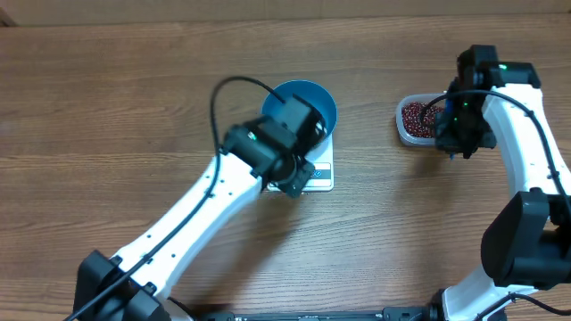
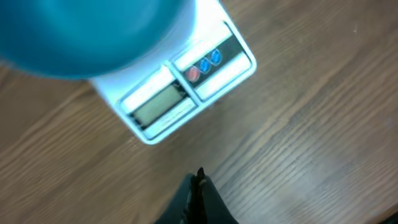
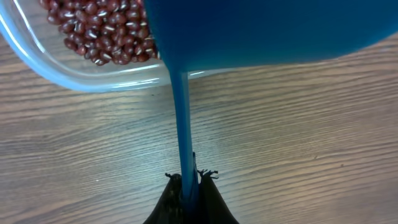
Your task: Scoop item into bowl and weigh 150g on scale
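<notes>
The scale's display (image 2: 158, 106) is blank and the robot's left gripper is short of the buttons, so it should lower its closed fingers onto the red button (image 2: 193, 74) before the weighing.
The blue bowl (image 1: 314, 96) stands on the white scale (image 1: 323, 169); my left arm covers part of both from above. In the left wrist view the bowl (image 2: 87, 31) fills the top left and the scale's display edge (image 2: 180, 87) faces the camera. My left gripper (image 2: 199, 178) is shut with nothing in it, over bare table just in front of the scale. Red-brown beans (image 3: 99, 31) lie in a clear tub (image 3: 81, 78) at the right of the table. My right gripper (image 3: 188, 179) is shut on the handle of a blue scoop (image 3: 267, 31), whose cup hangs at the tub's edge.
From above, the bean tub (image 1: 403, 134) sits to the right of the scale, with the right arm's wrist beside it. Bare wooden table lies between the scale and the tub, and along the front.
</notes>
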You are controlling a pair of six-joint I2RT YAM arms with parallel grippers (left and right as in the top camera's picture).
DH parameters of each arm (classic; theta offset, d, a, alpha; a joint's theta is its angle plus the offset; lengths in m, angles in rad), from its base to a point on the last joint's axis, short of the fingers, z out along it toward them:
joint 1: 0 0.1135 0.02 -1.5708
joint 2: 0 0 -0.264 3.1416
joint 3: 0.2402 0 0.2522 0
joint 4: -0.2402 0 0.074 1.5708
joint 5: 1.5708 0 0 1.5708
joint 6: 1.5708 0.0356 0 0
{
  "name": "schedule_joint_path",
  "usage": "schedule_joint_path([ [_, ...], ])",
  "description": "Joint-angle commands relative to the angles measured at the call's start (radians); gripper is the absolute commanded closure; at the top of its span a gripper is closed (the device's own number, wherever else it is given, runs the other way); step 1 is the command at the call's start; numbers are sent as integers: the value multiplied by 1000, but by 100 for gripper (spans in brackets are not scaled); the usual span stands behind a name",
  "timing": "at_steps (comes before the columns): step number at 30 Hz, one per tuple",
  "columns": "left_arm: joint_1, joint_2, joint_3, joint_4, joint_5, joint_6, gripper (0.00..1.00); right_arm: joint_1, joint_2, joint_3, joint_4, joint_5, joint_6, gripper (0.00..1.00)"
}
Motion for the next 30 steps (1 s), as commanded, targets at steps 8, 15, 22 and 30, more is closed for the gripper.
schedule_joint_path([
  [8, -36, 28, -144, 199, 32, 223, 96, 2, -12, 22, 17, -42, 13, 96],
  [15, -36, 146, -144, 225, -31, 262, 96, 2, -12, 22, 20, -42, 13, 96],
  [22, -50, 195, -144, 300, -90, 268, 96, 2, -12, 22, 24, -42, 13, 96],
  [30, -74, 220, -130, 293, -114, 270, 96, 2, -12, 22, 24, -42, 13, 96],
])
